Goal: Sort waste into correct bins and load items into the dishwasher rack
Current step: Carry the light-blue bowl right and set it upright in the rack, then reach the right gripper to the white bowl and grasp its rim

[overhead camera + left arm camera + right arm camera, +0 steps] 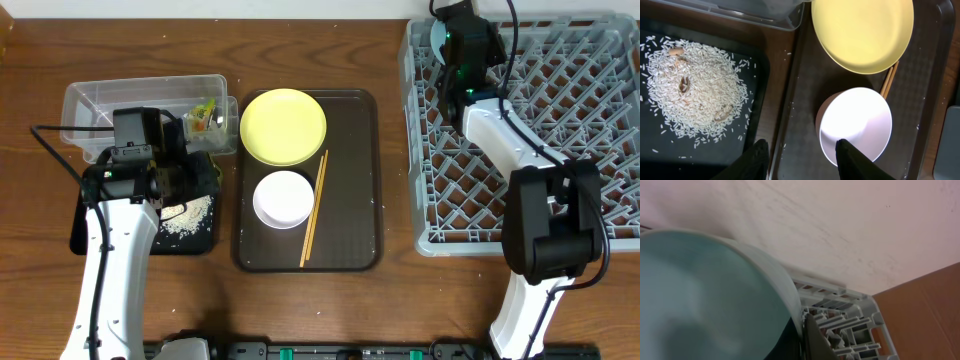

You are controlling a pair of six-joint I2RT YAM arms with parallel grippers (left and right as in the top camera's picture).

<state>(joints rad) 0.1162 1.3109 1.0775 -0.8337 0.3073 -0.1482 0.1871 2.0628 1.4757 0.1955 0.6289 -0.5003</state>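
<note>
I should keep lowering the light blue bowl on edge point(437, 38) with my right gripper, as it is over the grey rack's empty corner point(421, 50). I will let go once the rack holds it up.
My left gripper point(200, 175) point(802, 155) hangs open and empty above the seam between the black tray point(200, 242) and the brown serving tray point(352, 200). Rice crumbs point(186, 214) point(692, 92) lie piled in the black tray. A green-and-orange wrapper point(205, 115) sits in the clear tub point(130, 100). The yellow plate point(283, 126) point(862, 32), white bowl point(283, 198) point(855, 125) and chopsticks point(315, 207) point(888, 80) rest on the brown tray. My right gripper point(447, 45) point(807, 342) is shut on the rim of the light blue bowl point(438, 30) point(705, 295) at the far left corner of the grey rack point(560, 120) point(840, 315).
The clear tub stands just behind the black tray at the left. The brown serving tray lies in the middle, between the bins and the rack. My right arm reaches over the rack's left side.
</note>
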